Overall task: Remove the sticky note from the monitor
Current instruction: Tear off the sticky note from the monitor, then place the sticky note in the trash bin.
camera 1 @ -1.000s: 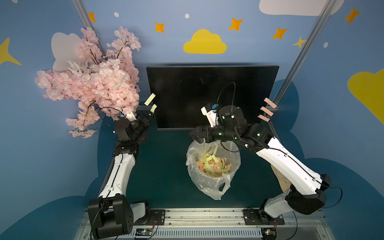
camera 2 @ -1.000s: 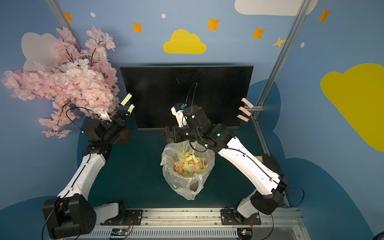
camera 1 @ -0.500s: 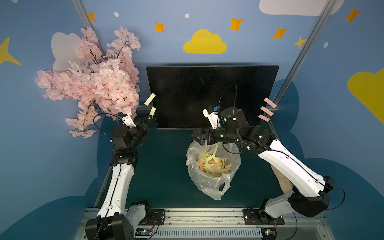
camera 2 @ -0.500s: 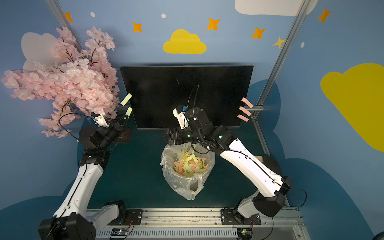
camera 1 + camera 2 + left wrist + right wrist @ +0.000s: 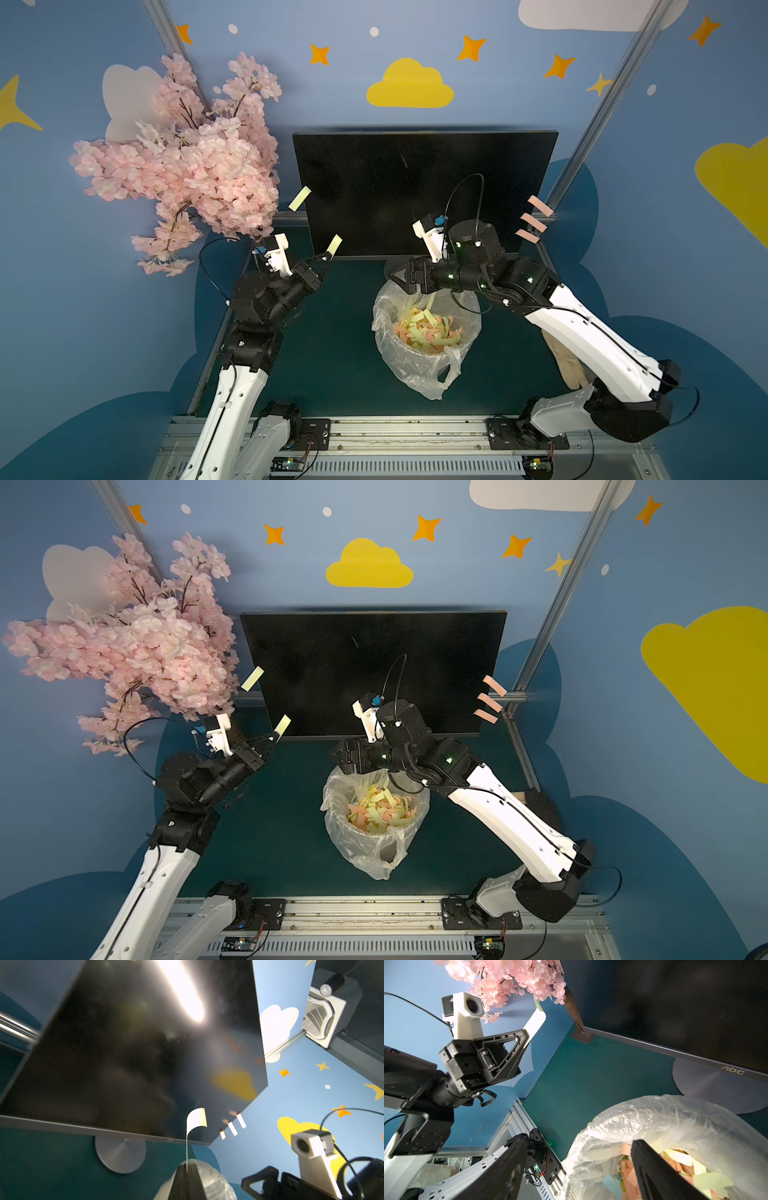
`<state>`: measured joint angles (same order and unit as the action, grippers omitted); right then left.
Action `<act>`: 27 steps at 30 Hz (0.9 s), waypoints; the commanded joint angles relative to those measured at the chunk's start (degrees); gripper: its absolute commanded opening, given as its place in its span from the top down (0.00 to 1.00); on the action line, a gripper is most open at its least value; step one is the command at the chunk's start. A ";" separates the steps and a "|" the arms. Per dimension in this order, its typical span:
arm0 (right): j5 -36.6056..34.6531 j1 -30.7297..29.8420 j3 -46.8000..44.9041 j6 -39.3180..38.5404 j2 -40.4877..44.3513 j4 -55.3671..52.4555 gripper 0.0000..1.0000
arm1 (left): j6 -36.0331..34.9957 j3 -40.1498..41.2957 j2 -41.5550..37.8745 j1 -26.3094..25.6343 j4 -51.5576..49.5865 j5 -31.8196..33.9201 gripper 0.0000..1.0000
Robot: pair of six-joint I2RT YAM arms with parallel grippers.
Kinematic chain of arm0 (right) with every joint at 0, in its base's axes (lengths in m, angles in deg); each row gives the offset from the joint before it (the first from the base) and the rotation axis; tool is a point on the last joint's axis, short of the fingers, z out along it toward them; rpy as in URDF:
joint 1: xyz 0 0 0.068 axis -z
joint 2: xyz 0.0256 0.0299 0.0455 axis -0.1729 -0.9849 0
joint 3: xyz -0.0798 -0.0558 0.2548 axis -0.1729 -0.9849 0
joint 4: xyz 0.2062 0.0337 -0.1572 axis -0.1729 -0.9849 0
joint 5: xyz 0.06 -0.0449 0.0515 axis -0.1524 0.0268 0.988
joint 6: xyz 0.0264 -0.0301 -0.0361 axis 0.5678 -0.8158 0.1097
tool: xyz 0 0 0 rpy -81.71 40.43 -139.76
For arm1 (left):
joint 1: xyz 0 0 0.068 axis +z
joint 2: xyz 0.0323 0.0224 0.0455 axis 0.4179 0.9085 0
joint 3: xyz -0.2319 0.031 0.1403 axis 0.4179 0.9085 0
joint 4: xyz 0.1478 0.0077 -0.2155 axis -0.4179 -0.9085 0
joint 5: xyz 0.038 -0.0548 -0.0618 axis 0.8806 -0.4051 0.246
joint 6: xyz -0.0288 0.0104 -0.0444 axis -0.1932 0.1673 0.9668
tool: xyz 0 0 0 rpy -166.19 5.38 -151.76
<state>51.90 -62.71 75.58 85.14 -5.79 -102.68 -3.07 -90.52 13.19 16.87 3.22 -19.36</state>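
Observation:
The note is fully clear of the monitor's edge, so the robot's left gripper should keep carrying its yellow sticky note (image 5: 334, 244) to the bin's opening (image 5: 428, 326) and release it there.
The black monitor (image 5: 424, 187) (image 5: 370, 667) stands at the back on a round grey base (image 5: 120, 1155). My left gripper (image 5: 326, 258) (image 5: 272, 738) (image 5: 187, 1165) is shut on a pale yellow sticky note (image 5: 335, 244) (image 5: 196, 1120) that curls up in front of the screen's lower left corner. A second yellow note (image 5: 300, 198) sticks out from the monitor's left edge. Three pink notes (image 5: 535, 222) (image 5: 232, 1128) hang on its right edge. My right gripper (image 5: 399, 278) (image 5: 577, 1169) is open and empty over the bin.
A bin lined with a clear plastic bag (image 5: 419, 365) (image 5: 654, 1118), holding several yellow and pink notes, stands mid-table before the monitor. A pink blossom branch (image 5: 187, 166) overhangs the back left corner. Metal frame posts (image 5: 582, 137) flank the monitor.
My left gripper has drawn back from the monitor's left edge, toward the front and right, with the lower yellow note in it. The right arm has barely moved.

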 commanded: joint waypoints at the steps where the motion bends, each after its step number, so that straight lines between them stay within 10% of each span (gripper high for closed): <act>1: -1.83 0.98 -1.23 -0.77 3.16 -1.35 0.16 | -5.53 -4.48 -0.48 -5.69 -8.68 2.61 0.97; 16: -5.67 9.68 -11.06 0.18 18.14 -9.36 0.15 | -23.24 -23.49 15.24 -37.43 -27.08 16.81 0.97; 27: -6.75 13.72 -13.74 -0.56 23.17 -14.52 0.15 | -31.85 -33.01 28.79 -48.85 -38.11 24.93 0.96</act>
<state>45.78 -49.57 62.27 85.12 16.76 -115.11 -30.83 -121.28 40.14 -30.58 -29.34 1.85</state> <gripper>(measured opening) 0.853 0.047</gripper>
